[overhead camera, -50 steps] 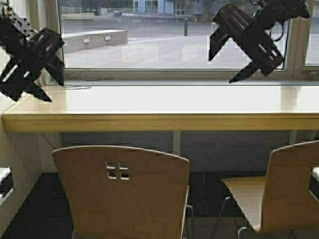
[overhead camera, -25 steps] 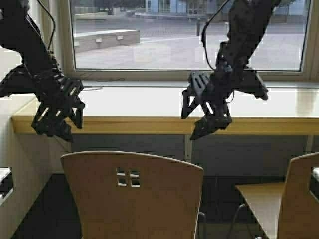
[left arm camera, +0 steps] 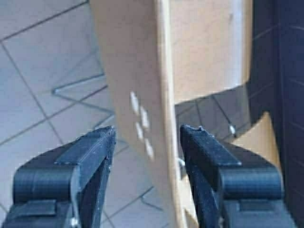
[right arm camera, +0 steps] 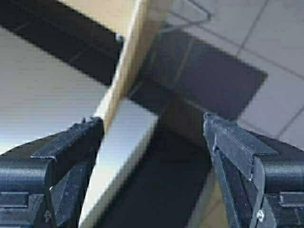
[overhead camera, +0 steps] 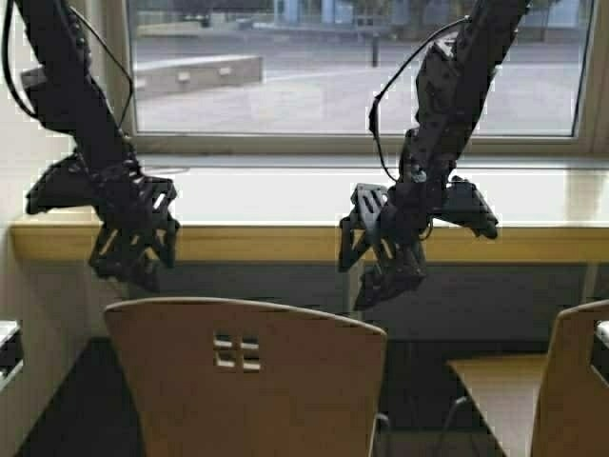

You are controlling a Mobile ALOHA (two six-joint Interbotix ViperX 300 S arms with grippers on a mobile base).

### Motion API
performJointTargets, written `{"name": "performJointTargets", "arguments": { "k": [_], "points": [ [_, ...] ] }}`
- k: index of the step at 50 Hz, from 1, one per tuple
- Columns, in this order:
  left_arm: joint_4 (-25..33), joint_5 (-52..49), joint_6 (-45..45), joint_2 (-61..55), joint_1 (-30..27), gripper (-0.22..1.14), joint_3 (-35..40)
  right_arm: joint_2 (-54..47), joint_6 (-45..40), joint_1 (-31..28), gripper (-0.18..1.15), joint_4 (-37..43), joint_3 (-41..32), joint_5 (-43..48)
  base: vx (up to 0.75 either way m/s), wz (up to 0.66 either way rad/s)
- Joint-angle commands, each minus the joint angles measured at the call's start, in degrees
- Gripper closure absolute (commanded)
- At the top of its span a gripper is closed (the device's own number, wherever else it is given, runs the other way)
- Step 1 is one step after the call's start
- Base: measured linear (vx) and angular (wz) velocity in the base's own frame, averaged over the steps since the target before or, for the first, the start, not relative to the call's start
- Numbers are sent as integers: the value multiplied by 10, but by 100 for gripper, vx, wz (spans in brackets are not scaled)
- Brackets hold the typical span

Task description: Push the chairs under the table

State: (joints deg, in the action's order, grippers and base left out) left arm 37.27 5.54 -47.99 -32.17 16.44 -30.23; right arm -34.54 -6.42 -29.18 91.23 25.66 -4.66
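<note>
I expect the light-brown chair to slide upright with its seat under the table when I push it, because bent metal legs stand on the pale tile.
A light-brown chair with four small cut-outs stands in front of the table, its backrest towards me. My left gripper hangs open just above the backrest's left top corner. In the left wrist view the backrest runs between the spread fingers of that gripper, untouched. My right gripper is open above the backrest's right corner, in front of the table's edge. The right wrist view has the right gripper holding nothing, with the backrest's yellowish edge beyond. A second chair stands at the right.
A wide window runs behind the table. A white support post stands under the table between the two chairs. A wall closes off the left side. The floor is pale tile.
Both arms have come down from window height to just above the near chair's backrest. The view has shifted a little, so the robot has moved slightly.
</note>
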Motion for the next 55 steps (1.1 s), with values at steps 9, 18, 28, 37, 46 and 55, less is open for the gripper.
{"name": "performJointTargets", "arguments": {
  "k": [9, 18, 28, 37, 46, 55],
  "points": [
    [1, -5, 3, -8, -31, 10, 15, -18, 1, -2, 1, 1, -40, -11, 3, -2],
    [1, -5, 4, -23, -47, 10, 21, -35, 2, -3, 1, 1, -53, -18, 3, -2],
    [1, -5, 4, -49, -60, 10, 31, -62, 1, -3, 1, 1, -64, -23, 4, -1],
    [1, -4, 4, -84, -61, 11, 62, -88, 1, -3, 1, 1, -85, -23, 3, -1],
    [0, 25, 4, -99, -60, 11, 66, -118, 1, -3, 1, 1, -119, -19, 4, -2],
    [-1, 33, 4, -101, -60, 11, 66, -148, 2, -5, 1, 1, -143, -26, 4, -3]
  ]
}}
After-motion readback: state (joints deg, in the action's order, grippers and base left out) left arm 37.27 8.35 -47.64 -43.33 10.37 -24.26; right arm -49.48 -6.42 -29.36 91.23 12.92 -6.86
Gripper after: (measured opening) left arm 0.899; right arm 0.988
